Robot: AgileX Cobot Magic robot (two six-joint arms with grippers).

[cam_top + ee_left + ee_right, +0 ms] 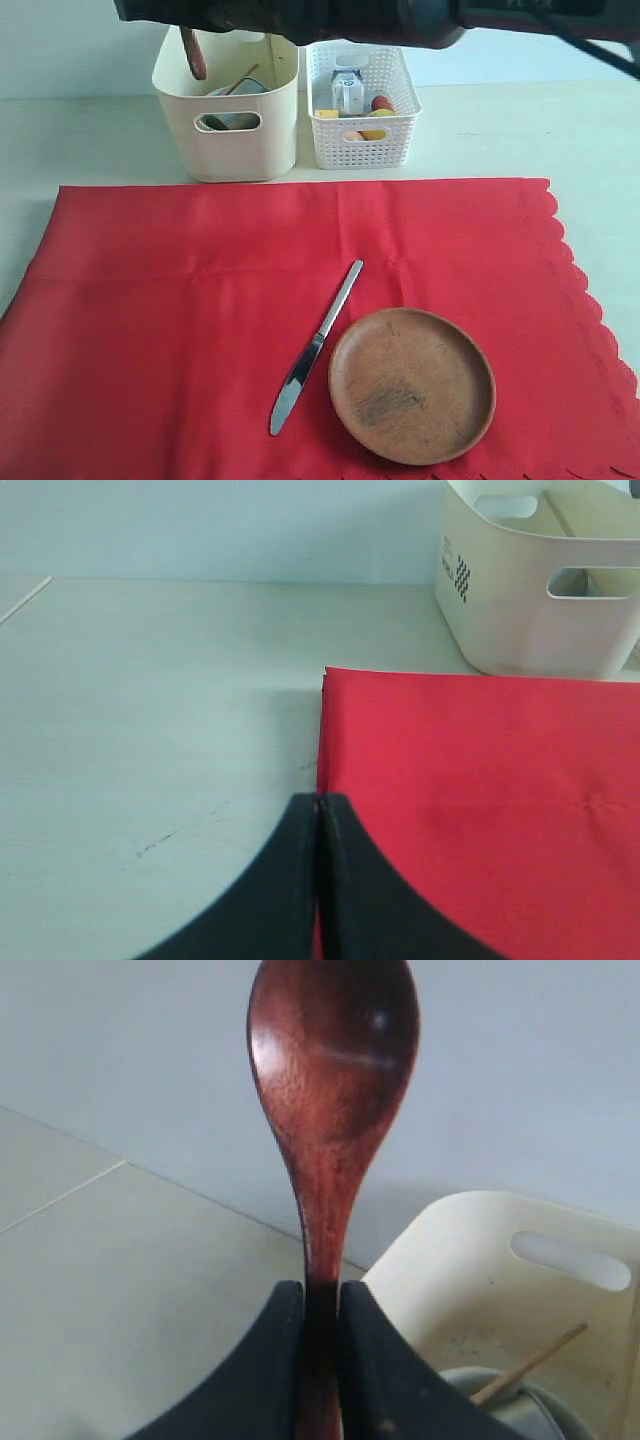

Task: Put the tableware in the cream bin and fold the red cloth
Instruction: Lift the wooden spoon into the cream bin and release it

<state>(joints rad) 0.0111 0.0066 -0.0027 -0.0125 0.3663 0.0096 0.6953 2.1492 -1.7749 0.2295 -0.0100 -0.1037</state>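
The brown wooden spoon is upright and its lower end [197, 69] is over the cream bin's opening [228, 62], so my right gripper should keep going outward and release it there.
My right gripper [321, 1285] is shut on the handle of the brown wooden spoon [330, 1080], whose bowl hangs over the left rim of the cream bin [228, 125]. The same spoon [193, 53] shows in the exterior view. Inside the bin [470, 1260] lie a chopstick [528, 1363] and a pale bowl. On the red cloth [200, 300], spread flat, rest a metal knife [316, 346] and a round brown plate [412, 384]. My left gripper [318, 800] is shut and empty, hovering over the edge of the cloth [480, 780].
A white lattice basket [362, 105] with a milk carton and food pieces stands right of the cream bin. The pale tabletop [150, 710] surrounds the cloth. A dark arm [330, 20] spans the top of the exterior view.
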